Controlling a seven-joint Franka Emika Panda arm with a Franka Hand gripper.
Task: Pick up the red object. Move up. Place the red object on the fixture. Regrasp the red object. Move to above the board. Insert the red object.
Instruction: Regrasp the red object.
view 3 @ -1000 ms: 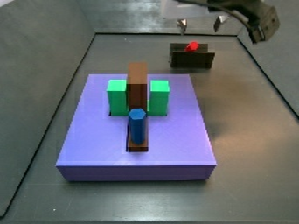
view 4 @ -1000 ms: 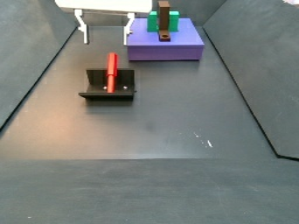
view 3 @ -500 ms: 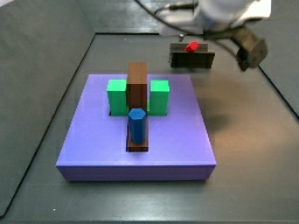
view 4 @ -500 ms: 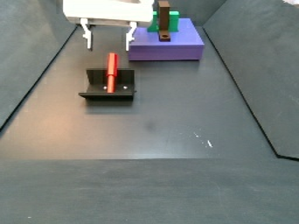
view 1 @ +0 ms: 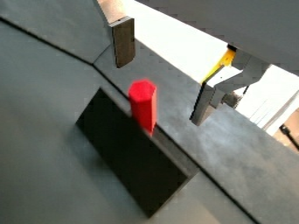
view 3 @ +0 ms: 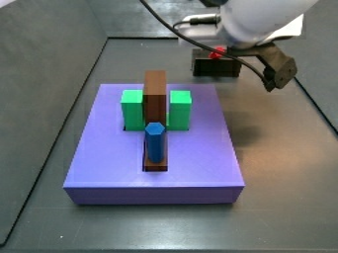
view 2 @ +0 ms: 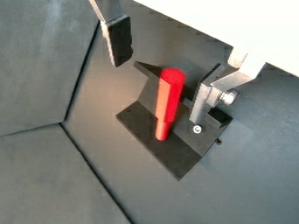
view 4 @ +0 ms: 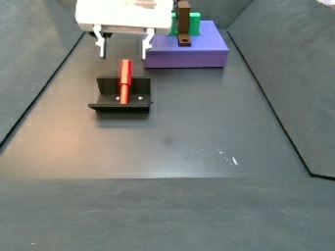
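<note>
A brown base [view 3: 154,166] reaches from the blue peg under the brown bar, so the robot should expect the red object's hole to be hidden behind that bar.
The red object [view 4: 125,80] rests in the dark fixture [view 4: 121,100], leaning along its upright. In both wrist views the red object [view 1: 142,103] [view 2: 170,105] sits on the fixture [view 1: 128,162] [view 2: 177,149], below and between the two silver fingers. My gripper [view 4: 124,44] [view 1: 166,72] [view 2: 163,70] hangs open just above the red object's upper end, touching nothing. In a side view the gripper [view 3: 248,61] covers part of the fixture [view 3: 211,69] but the red object still shows. The lavender board [view 3: 106,163] [view 4: 199,54] lies apart from the fixture.
On the board stand two green blocks [view 3: 132,109] [view 3: 180,109], a long brown bar [view 3: 156,91] and a blue peg [view 3: 154,138]. Dark walls border the floor on the sides [view 4: 39,88]. A black cable runs from the arm [view 3: 165,20].
The gripper has come down over the fixture, its open fingers now just above the red object's upper end. The red object and the board have not moved.
</note>
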